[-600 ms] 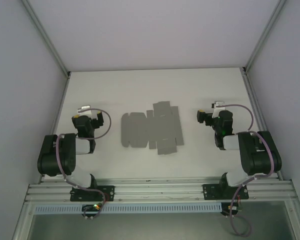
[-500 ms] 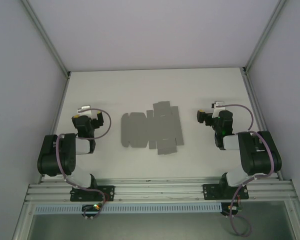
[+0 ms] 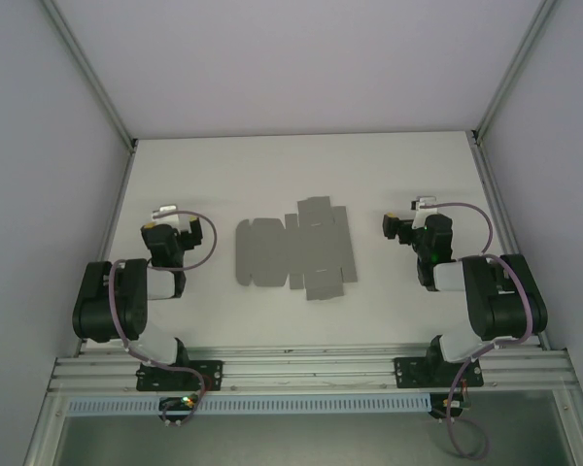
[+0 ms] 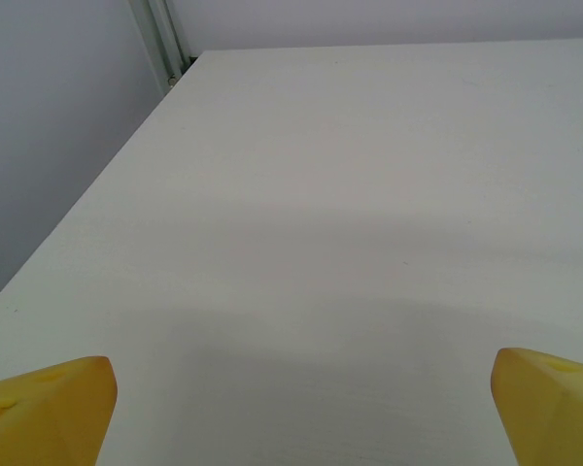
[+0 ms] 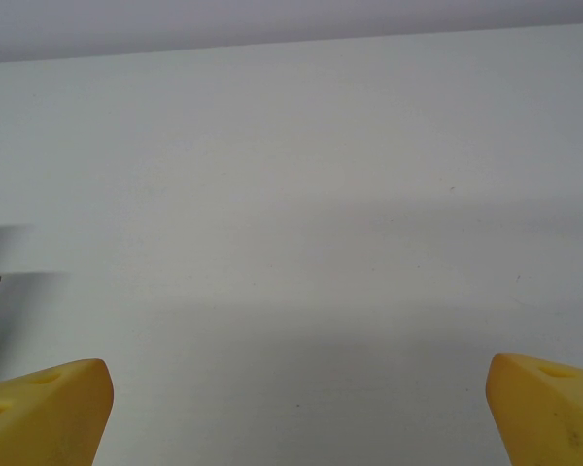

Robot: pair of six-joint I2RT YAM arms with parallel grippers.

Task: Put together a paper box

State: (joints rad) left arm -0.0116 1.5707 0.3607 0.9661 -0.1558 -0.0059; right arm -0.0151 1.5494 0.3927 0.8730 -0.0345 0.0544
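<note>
The paper box lies crosswise with its plain panel toward my left gripper, so both my grippers should take its opposite ends and turn it before folding.
The paper box lies as a flat grey cut-out sheet with many flaps in the middle of the white table. My left gripper rests to its left, well apart from it. In the left wrist view its yellow fingertips sit at the bottom corners, wide apart, with bare table between them, so my left gripper is open. My right gripper rests to the right of the sheet, also apart. Its yellow fingertips stand wide apart over bare table, so my right gripper is open too.
Grey walls with aluminium corner posts enclose the table on three sides. A metal rail runs along the near edge, carrying both arm bases. A post and wall edge appear at the far left in the left wrist view.
</note>
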